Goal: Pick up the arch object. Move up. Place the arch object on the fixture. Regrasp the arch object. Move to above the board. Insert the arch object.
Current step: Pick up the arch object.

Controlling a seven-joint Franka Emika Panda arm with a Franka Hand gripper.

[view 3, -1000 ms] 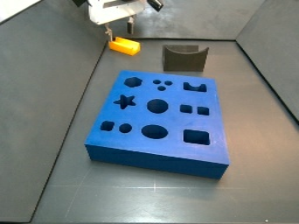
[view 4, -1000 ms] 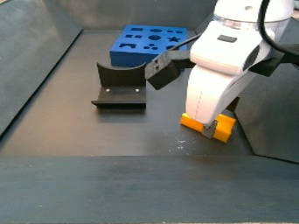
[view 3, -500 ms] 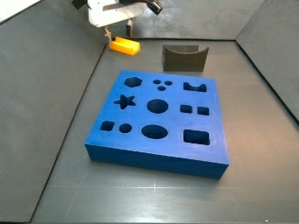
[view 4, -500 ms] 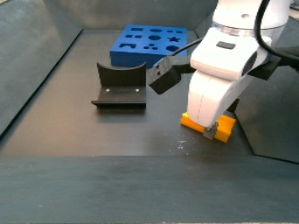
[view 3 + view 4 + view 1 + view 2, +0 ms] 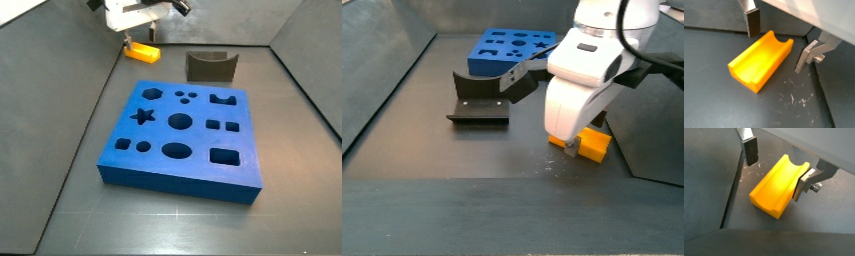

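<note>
The fixture's top [image 5: 211,57] is lower between its raised corners, so the arch object [image 5: 143,54] will sit in that dip, notch up and showing above the fixture's rim, when the robot places it.
The arch object [image 5: 759,61] is a yellow-orange block lying on the dark floor with its curved notch facing up. It also shows as the arch object [image 5: 777,185], [image 5: 142,52], [image 5: 593,146]. My gripper [image 5: 777,52] is open and straddles it, one finger on each side. One finger [image 5: 801,187] is at the block's side, and the other finger [image 5: 751,152] stands apart from it. The fixture [image 5: 210,66] is empty. The blue board [image 5: 181,130] lies flat in front of it.
The grey side wall [image 5: 54,110] rises close to the arch object. The fixture [image 5: 480,100] and the board [image 5: 512,47] lie away from the gripper [image 5: 572,148]. Scratch marks [image 5: 794,97] cover the floor near the block.
The gripper has shifted a little sideways over the arch object. The block has stayed on the floor and the jaws are still open.
</note>
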